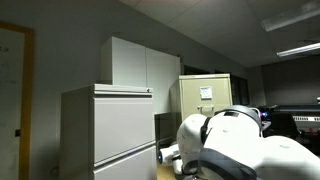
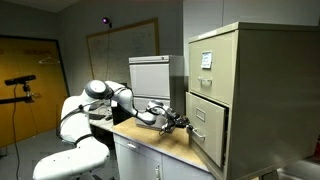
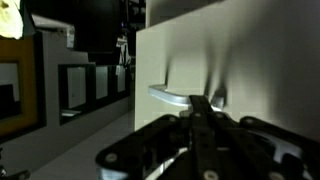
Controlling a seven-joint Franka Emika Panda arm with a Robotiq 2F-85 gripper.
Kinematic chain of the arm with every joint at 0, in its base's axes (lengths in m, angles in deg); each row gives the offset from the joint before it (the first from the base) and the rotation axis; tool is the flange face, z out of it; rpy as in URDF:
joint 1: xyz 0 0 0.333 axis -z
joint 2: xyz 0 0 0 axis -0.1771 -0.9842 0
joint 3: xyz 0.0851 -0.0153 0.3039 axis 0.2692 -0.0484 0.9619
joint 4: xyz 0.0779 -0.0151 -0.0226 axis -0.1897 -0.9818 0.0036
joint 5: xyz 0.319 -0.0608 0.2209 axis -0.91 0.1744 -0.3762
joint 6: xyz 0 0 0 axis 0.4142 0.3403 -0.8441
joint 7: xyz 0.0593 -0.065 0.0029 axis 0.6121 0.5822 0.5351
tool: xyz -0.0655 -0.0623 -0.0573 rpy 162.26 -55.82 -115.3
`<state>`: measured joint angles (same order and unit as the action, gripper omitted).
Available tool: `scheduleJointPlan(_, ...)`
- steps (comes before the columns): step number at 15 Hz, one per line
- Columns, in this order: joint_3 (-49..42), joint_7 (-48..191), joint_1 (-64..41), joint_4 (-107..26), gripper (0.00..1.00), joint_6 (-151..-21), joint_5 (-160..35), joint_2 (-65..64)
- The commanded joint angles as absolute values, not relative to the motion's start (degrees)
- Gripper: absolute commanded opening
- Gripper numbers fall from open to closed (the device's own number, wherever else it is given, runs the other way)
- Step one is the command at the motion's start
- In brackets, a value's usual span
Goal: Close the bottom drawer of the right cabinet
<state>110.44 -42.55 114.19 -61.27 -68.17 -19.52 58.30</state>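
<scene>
My gripper's fingers are close beside the drawer's silver handle [image 3: 172,98] and the drawer is sticking out, so I should move back and push the plain part of the drawer's front nearer its side edge [image 3: 278,62].
The right cabinet [image 2: 235,85] is a tall beige-yellow filing cabinet with white label cards; it also shows far back in an exterior view [image 1: 207,97]. Its lower drawer [image 2: 208,128] stands out a little from the cabinet body. In the wrist view the drawer front [image 3: 240,70] fills the right side, with a silver handle [image 3: 168,96] on it. My gripper [image 3: 203,104] is shut and empty, with its fingertips at the drawer front over the right part of the handle. In an exterior view the gripper [image 2: 184,123] sits close against the drawer.
A wide light-grey lateral cabinet [image 1: 110,130] and a tall white cupboard [image 1: 140,65] stand near the arm [image 1: 240,145]. The arm reaches over a wooden counter [image 2: 165,140]. A whiteboard [image 2: 120,50] and an orange door [image 2: 30,85] are behind.
</scene>
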Motion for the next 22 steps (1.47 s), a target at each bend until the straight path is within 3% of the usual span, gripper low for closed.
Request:
scheduleJointPlan(1, 112.32, -34.13, 118.59, -56.09, 0.0, -77.37, -31.28, 61.26)
scheduleJointPlan(7, 113.32, -15.8, 119.7, -56.2, 0.0, -89.76, -55.38, 61.6)
scheduleJointPlan(14, 95.48, 4.21, 100.18, -70.21, 0.0, -93.83, -66.82, 47.82)
scheduleJointPlan(18, 78.02, 13.96, 83.24, -75.85, 0.0, -95.53, -67.23, 40.89)
scheduleJointPlan(22, 66.31, 12.63, 74.85, -79.41, 0.0, -103.66, -63.72, 45.11)
